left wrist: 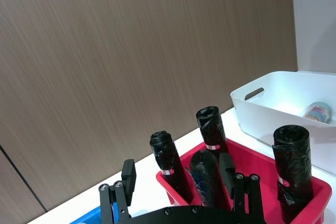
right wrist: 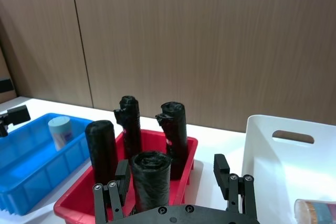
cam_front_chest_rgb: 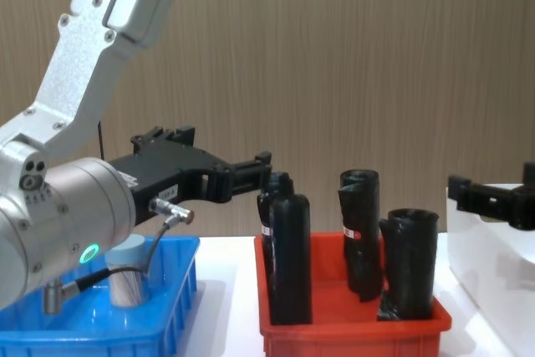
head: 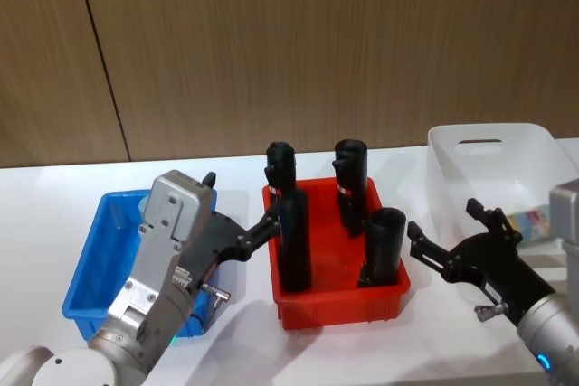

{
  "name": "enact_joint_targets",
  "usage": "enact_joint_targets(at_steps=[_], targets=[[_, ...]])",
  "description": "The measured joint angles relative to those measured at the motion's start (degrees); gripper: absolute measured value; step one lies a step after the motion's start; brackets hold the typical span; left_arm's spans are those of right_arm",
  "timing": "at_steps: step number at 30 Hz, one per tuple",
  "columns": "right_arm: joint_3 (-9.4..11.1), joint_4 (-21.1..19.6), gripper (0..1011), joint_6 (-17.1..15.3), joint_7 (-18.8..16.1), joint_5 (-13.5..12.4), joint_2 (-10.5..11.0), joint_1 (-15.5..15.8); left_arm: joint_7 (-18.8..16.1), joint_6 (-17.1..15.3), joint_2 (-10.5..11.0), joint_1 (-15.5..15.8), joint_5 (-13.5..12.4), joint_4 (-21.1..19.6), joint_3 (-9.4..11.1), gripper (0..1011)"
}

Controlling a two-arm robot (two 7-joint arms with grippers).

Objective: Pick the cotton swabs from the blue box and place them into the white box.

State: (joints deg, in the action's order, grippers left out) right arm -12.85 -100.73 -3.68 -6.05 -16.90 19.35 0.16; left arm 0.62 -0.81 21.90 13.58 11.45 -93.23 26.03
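Observation:
The front black roll [cam_front_chest_rgb: 412, 263] has only a short loose edge [cam_front_chest_rgb: 388, 307] sticking out, so I expect it to stay rolled up as a tube when I lift it.
The blue box [head: 90, 268] stands at the left of the table. One cotton swab jar [cam_front_chest_rgb: 127, 275] with a pale blue lid stands upright inside it, also seen as the jar [right wrist: 59, 132] from the right wrist. My left gripper [head: 241, 201] hangs open and empty above the blue box's right end, fingers pointing toward the red bin. The white box [head: 493, 146] sits at the right with another cotton swab jar [head: 529, 221] lying on its floor. My right gripper [head: 446, 221] is open and empty, between the red bin and the white box.
A red bin [head: 339, 300] with several tall black rolls [head: 294, 241] stands between the two boxes. A wooden wall runs close behind the table. Bare white tabletop lies in front of the bins.

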Motion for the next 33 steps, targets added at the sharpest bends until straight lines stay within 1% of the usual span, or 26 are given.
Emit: enact_joint_targets(at_steps=[8, 15, 20, 33], targets=[[0.0, 1.8, 1002, -2.4, -3.2, -0.3, -0.3, -1.6, 0.0, 0.0, 0.0, 0.0, 0.0, 0.0, 0.0, 1004], [-0.4, 5.3, 1002, -4.1, -6.3, 0.4, -1.3, -4.4, 0.0, 0.0, 0.0, 0.0, 0.0, 0.1, 0.0, 1004], [-0.6, 8.1, 1001, -4.8, -8.1, 1.2, -2.1, -6.5, 0.0, 0.0, 0.0, 0.0, 0.0, 0.1, 0.0, 1004], [-1.0, 14.0, 1001, -5.2, -10.4, 3.1, -3.9, -10.9, 0.0, 0.0, 0.0, 0.0, 0.0, 0.1, 0.0, 1004]])
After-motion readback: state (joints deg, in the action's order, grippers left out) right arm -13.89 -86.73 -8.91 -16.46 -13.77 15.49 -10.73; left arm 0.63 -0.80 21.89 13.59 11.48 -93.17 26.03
